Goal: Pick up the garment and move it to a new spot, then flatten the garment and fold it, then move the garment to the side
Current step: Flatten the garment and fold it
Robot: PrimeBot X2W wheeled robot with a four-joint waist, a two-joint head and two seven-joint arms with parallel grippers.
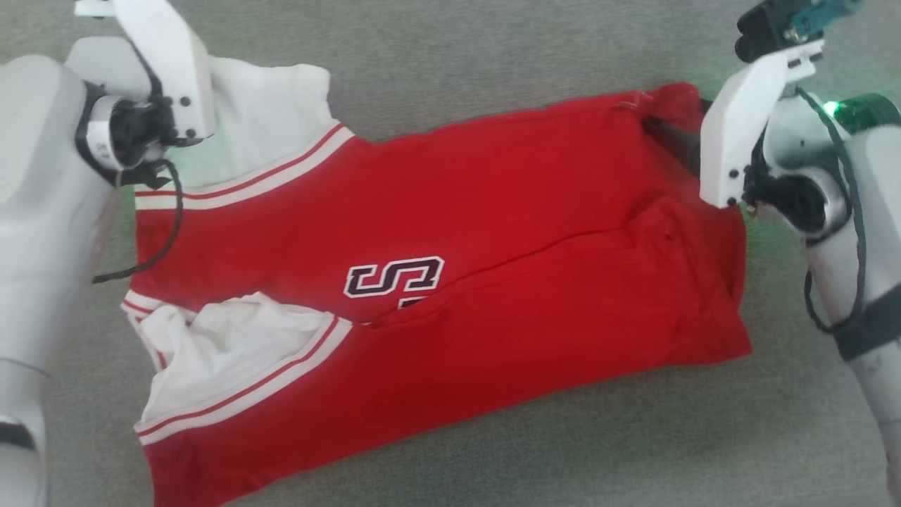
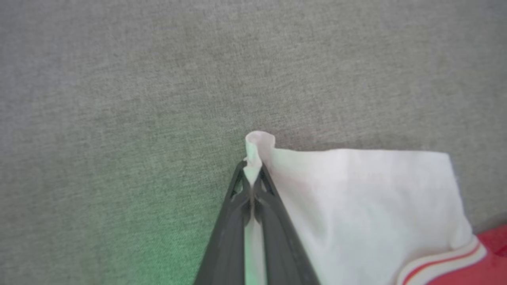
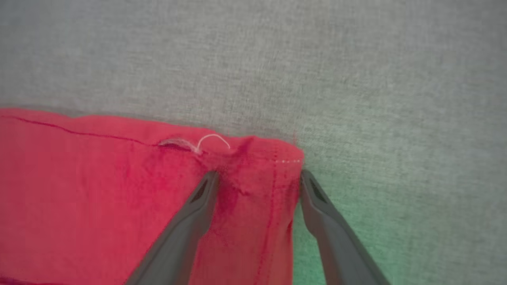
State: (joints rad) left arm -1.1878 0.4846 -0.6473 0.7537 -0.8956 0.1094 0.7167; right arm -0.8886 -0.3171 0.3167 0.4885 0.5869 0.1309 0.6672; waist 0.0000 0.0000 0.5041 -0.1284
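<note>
My right gripper will end up with the red cloth [image 1: 663,114] bunched in a narrow pile at it when I fold the cloth over, because loose creases [image 1: 663,221] wrinkle the cloth's hem.
The garment [image 1: 450,282] lies sideways on the grey cloth surface. It is red, with white sleeves at the left, striped trim and part of a black print showing, and its lower half is folded over. My left gripper [image 2: 252,176] is shut on the far corner of the upper white sleeve [image 2: 356,206], which curls up between the tips. My right gripper [image 3: 257,176] is open and straddles the garment's far hem corner [image 3: 253,158]. One finger [image 3: 198,206] rests on the red cloth, and the other finger [image 3: 321,209] is just off its edge.
Grey woven fabric [image 1: 493,56] lies all around the garment. My left forearm [image 1: 35,211] runs down the left edge of the head view and my right forearm [image 1: 852,282] down the right, each with a dark cable.
</note>
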